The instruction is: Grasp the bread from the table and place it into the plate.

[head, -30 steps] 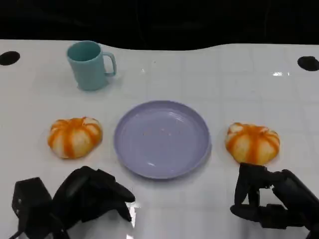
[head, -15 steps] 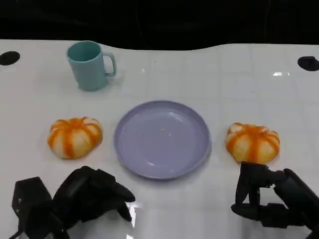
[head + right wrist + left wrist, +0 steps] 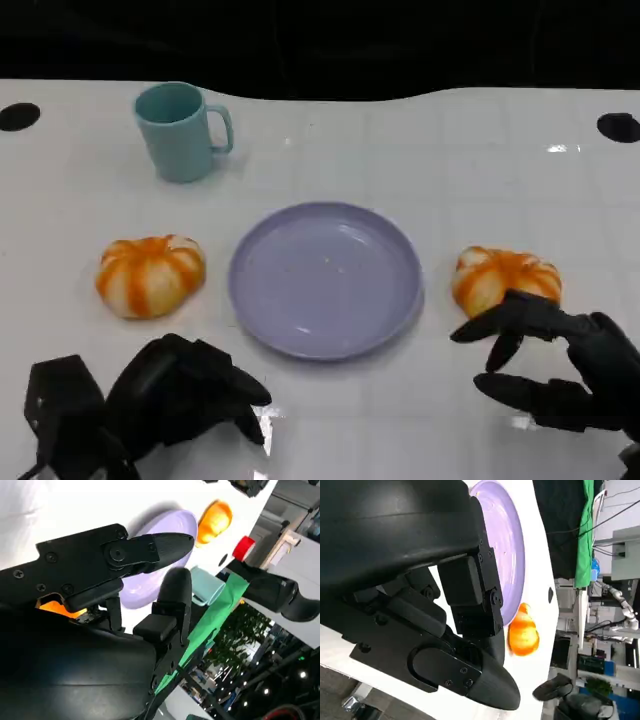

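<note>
The bread point(image 3: 505, 277) by my right gripper has puffy lobes with sunken creases point(image 3: 497, 262). It will squeeze in and bulge when I lift it.
Two orange-and-white striped breads lie on the white table, one point(image 3: 150, 275) left of the lilac plate point(image 3: 325, 278) and one point(image 3: 505, 280) right of it. My right hand point(image 3: 555, 365) is just in front of the right bread, fingers spread, with the upper fingertips point(image 3: 505, 310) over the bread's near edge and nothing held. The right wrist view shows this bread point(image 3: 62, 607) under the hand, with the plate point(image 3: 167, 522) and the other bread point(image 3: 215, 520) beyond. My left hand point(image 3: 185, 390) rests at the near edge, fingers curled in, holding nothing. The left wrist view shows the plate point(image 3: 512, 545) and right bread point(image 3: 522, 635).
A teal cup point(image 3: 180, 130) with its handle to the right stands at the back left, well behind the left bread. Dark round holes point(image 3: 618, 127) mark the table's far corners. Bare table lies between each bread and the plate.
My right hand has opened out from a downward curl and reached forward, so its fingertips now overlap the right bread's near edge. Left hand, breads, plate and cup are unmoved.
</note>
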You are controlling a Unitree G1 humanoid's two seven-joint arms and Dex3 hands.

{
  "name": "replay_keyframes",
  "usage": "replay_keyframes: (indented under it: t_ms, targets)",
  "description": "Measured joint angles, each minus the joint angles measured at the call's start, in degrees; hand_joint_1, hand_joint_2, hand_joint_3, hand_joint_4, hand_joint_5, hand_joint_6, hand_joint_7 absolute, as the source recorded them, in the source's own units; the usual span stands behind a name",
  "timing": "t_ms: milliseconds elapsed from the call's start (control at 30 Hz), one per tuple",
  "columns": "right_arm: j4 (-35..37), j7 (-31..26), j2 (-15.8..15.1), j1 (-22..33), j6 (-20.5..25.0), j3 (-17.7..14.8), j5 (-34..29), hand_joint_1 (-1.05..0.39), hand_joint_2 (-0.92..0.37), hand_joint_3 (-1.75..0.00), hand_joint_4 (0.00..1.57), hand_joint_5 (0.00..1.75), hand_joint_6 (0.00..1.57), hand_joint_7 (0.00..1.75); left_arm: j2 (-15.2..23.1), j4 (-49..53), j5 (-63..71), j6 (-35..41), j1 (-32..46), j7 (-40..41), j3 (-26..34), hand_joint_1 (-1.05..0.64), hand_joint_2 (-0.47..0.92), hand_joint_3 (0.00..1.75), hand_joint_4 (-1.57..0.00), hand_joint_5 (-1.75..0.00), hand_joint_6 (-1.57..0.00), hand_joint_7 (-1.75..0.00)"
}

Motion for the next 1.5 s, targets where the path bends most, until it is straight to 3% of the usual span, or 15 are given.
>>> replay_keyframes:
  t_ms: [333, 567, 733, 1067, 1500]
  targets:
    - [-4.82, -1.21, -1.85, -0.06, 4.29, -2.41, -3.83, -0.48, -0.92, -0.11, 0.29, 0.53, 0.43, 0.07, -0.07, 0.0, -0.06, 0.02, -0.01, -0.01, 0.03, -1.05, 0.84, 0.0, -1.24, -0.88, -1.57, -0.02]
    - [-8.31, -9.01, -5.71, -0.67, 7.47, -4.3, -18.52, -0.52, -0.92, -0.08, 0.26, 0.34, 0.39, 0.0, -0.1, 0.0, -0.06, 0.03, 0.0, -0.02, 0.03, -1.05, 0.84, 0.0, -1.25, -0.88, -1.57, -0.03]
    - [-11.41, -12.9, -8.73, -1.15, 13.59, -3.76, -29.77, -0.56, -0.92, -0.04, 0.22, 0.3, 0.33, 0.0, -0.15, -0.01, -0.05, 0.08, 0.0, -0.02, 0.0, -1.05, 0.84, 0.0, -1.25, -0.88, -1.57, -0.03]
    - [-11.26, -14.14, -9.73, -4.24, 21.68, 3.03, -39.45, -0.55, -0.88, -0.01, 0.18, 0.27, 0.28, 0.0, -0.27, -0.08, 0.01, 0.16, 0.0, 0.0, -0.09, -1.05, 0.84, 0.0, -1.25, -0.89, -1.57, -0.04]
    - [6.51, -20.31, -9.18, -14.89, 26.06, 12.6, -43.73, -0.56, -0.88, 0.0, 0.15, 0.21, 0.24, 0.0, -0.28, -0.45, -0.01, 0.77, 0.13, 0.0, -0.12, -1.05, 0.84, 0.0, -1.26, -0.89, -1.57, -0.04]
